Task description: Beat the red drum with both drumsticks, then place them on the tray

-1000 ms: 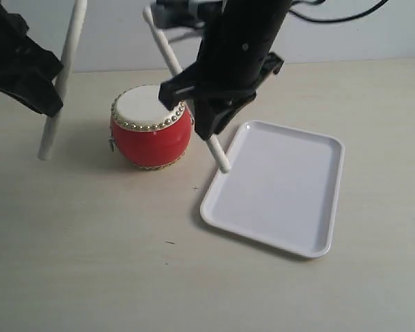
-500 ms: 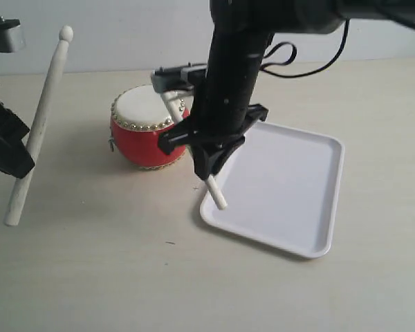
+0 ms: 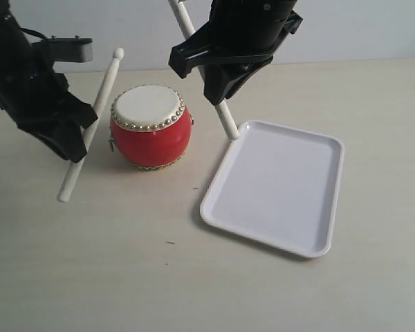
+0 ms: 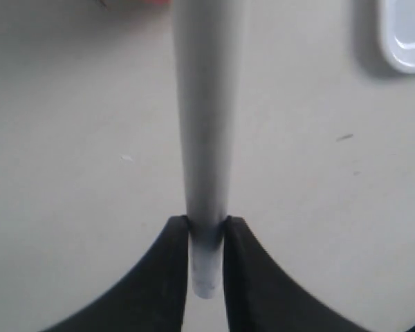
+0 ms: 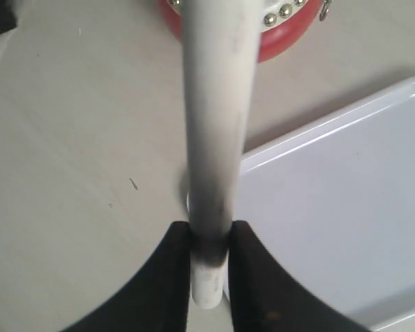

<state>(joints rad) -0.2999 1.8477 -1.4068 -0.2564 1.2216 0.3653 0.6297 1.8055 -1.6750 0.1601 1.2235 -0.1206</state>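
My left gripper's drumstick is on the other side of the red drum from the tray, so next my right gripper puts its own drumstick down on the tray before it takes the other one.
The red drum with its cream skin stands upright on the table, left of the white tray. My left gripper is shut on one drumstick near its butt. That stick leans with its rounded tip up beside the drum's left side, apart from the skin. My right gripper hangs above and behind the gap between drum and tray, shut on the other drumstick, whose butt points down at the tray's far left corner. The wrist views show each stick clamped between the jaws of its gripper.
Pale tabletop surrounds everything. The right wrist view shows the drum's studded edge and the tray below the gripper. A tray corner shows in the left wrist view.
The right arm lifted, carrying its stick up. The left arm moved right toward the drum, its stick now tilted with the tip near the drum's left side.
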